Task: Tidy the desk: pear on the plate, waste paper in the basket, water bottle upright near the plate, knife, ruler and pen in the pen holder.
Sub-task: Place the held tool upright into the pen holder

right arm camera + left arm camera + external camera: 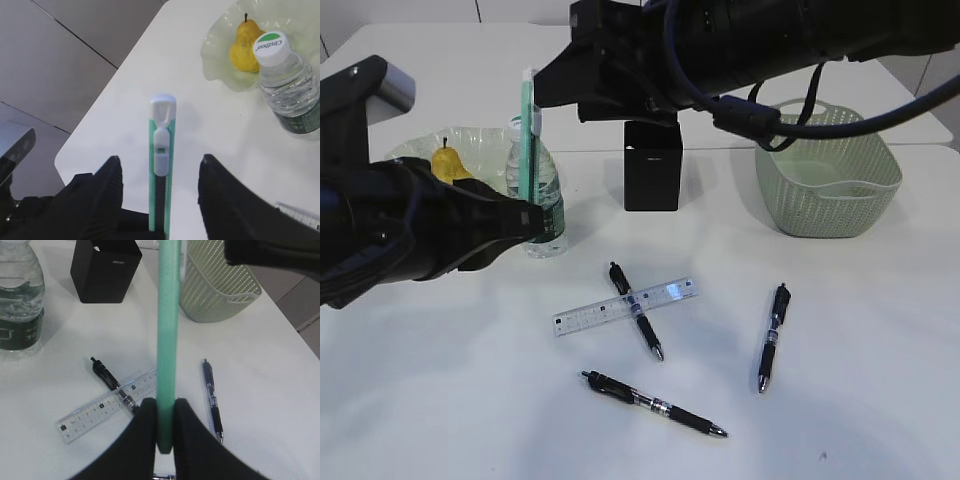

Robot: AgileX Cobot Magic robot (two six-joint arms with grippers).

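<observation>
The black pen holder (653, 170) stands tall, so the green utility knife (529, 140) will sink until just its end sticks out when I lower it in.
My left gripper (530, 215) (165, 415) is shut on the lower end of a green utility knife (528, 130) (167, 340) and holds it upright above the table. My right gripper (160, 159) is open, with one finger on each side of the knife's white top (162, 150), not touching it. The pear (448, 165) (242, 42) lies on the pale plate (480, 138) (215, 55). The water bottle (538, 200) (287, 75) stands upright beside the plate. The clear ruler (625, 305) (107, 405) and three black pens (636, 310) (772, 335) (655, 403) lie on the table. No waste paper shows.
The black pen holder (652, 165) (105, 270) stands at the back middle. The green basket (830, 170) (215, 285) sits at the back right. The right arm (740, 40) reaches across the back above the pen holder.
</observation>
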